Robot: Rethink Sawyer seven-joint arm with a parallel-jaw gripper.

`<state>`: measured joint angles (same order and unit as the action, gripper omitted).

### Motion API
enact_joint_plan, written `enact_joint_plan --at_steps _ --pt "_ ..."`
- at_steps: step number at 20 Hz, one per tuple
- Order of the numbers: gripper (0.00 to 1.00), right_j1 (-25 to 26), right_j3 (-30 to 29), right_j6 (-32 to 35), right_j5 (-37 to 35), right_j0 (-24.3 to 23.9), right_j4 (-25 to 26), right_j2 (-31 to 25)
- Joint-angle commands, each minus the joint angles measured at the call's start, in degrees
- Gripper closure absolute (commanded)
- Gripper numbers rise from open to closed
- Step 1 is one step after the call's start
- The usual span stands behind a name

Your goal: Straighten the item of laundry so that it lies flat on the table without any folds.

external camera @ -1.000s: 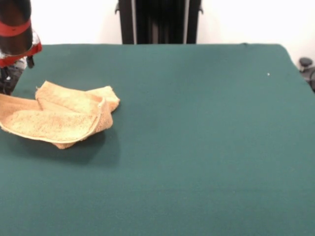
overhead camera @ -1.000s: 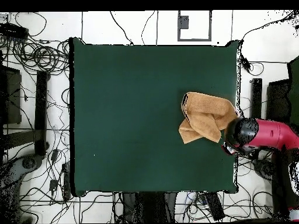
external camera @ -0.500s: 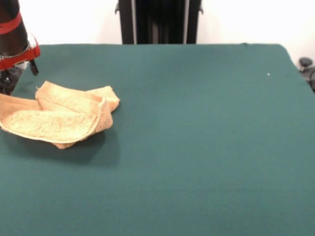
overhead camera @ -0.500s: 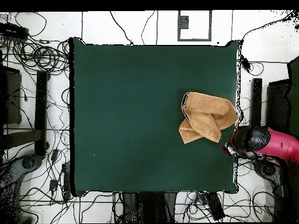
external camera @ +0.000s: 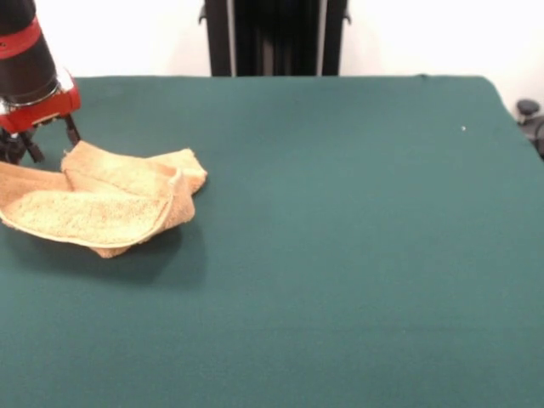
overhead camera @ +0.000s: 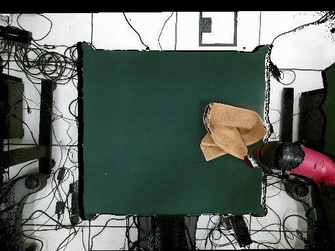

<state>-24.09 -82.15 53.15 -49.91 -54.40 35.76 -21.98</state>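
I expect the whole towel to drag along and open only partway when I pull the golden tan towel's rear edge [external camera: 79, 151], because its end curls over itself [external camera: 179, 201].
The golden tan towel [external camera: 102, 204] lies crumpled and folded over itself near the left edge of the dark green table [external camera: 340, 238] in the front view. One end runs off the picture's left side. In the overhead view the towel [overhead camera: 229, 131] sits by the table's [overhead camera: 150, 131] right edge. My gripper [external camera: 47, 144] hangs just behind the towel's far left corner, fingers spread and empty. A fingertip [external camera: 73, 133] is close above the towel's rear edge. In the overhead view the gripper [overhead camera: 251, 160] is at the towel's lower right corner.
The red and black arm [overhead camera: 298, 162] reaches in from beyond the table's right edge in the overhead view. Cables and stands [overhead camera: 39, 72] lie on the floor around the table. The black pedestal [external camera: 274, 38] stands behind the far edge.
The gripper has moved from off the table's side in towards the towel's corner, and its fingers now show beside the towel. The towel has not moved.
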Motion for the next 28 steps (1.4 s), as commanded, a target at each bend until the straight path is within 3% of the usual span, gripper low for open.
enact_joint_plan --at_steps 1,28 --pt "0.00 4.1 -6.9 -5.3 3.4 1.1 -2.8 -8.7" --pt "0.00 6.8 -8.9 -4.7 3.4 -3.6 -5.0 -13.6"
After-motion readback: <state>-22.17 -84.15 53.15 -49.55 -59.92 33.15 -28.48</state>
